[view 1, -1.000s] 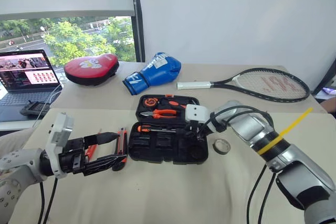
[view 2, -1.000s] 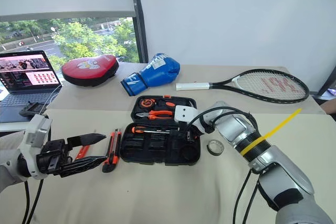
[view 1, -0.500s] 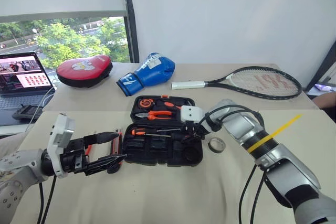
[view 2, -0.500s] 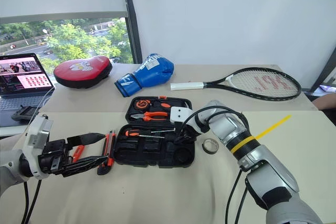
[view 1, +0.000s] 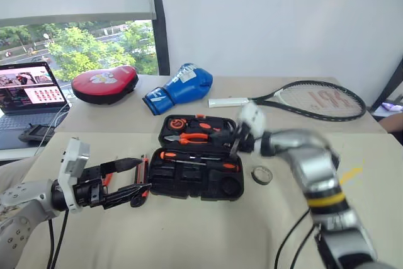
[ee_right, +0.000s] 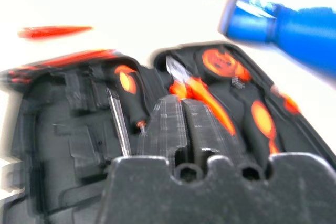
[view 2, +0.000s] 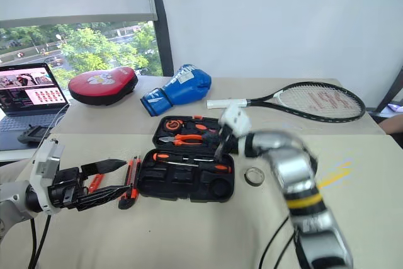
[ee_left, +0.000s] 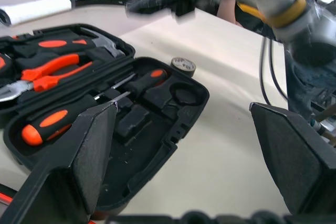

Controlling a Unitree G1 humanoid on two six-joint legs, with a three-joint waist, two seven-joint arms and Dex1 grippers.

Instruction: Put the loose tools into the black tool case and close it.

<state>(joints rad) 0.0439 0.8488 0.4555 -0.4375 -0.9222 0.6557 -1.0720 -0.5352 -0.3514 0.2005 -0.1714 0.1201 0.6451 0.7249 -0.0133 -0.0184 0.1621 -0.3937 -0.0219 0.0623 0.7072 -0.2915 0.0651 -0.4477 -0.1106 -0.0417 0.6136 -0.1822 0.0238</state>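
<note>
My left gripper is about to pick up the red tester screwdriver [view 1: 107, 179] from the table, and it will later settle into a narrow groove [ee_left: 124, 112] that shows between the case's raised blocks.
The black tool case [view 1: 189, 181] lies open in the middle of the table. Two black-and-orange screwdrivers [ee_left: 58, 118] [ee_left: 146, 78] rest in its near half. My right gripper [view 1: 234, 140] hovers blurred over the case's far half, shut and empty, its fingers [ee_right: 181, 124] pressed together. The grey tape roll [view 1: 261, 174] sits on the table right of the case. The orange-black utility knife [view 2: 132, 181] and the small red tester screwdriver [view 2: 94, 183] lie left of the case. My left gripper [view 1: 143, 176] stands open above the knife, holding nothing.
Orange-handled pliers [view 1: 192, 137] and other tools fill the case's far half. At the back are a laptop [view 1: 28, 96], a red pad [view 1: 104, 83], a blue boxing glove [view 1: 179, 89] and a tennis racket [view 1: 308, 100].
My right gripper has lifted off the case's near half, drawn back over the far half and shut. A second screwdriver shows in the slot where it was. The left arm has kept still.
</note>
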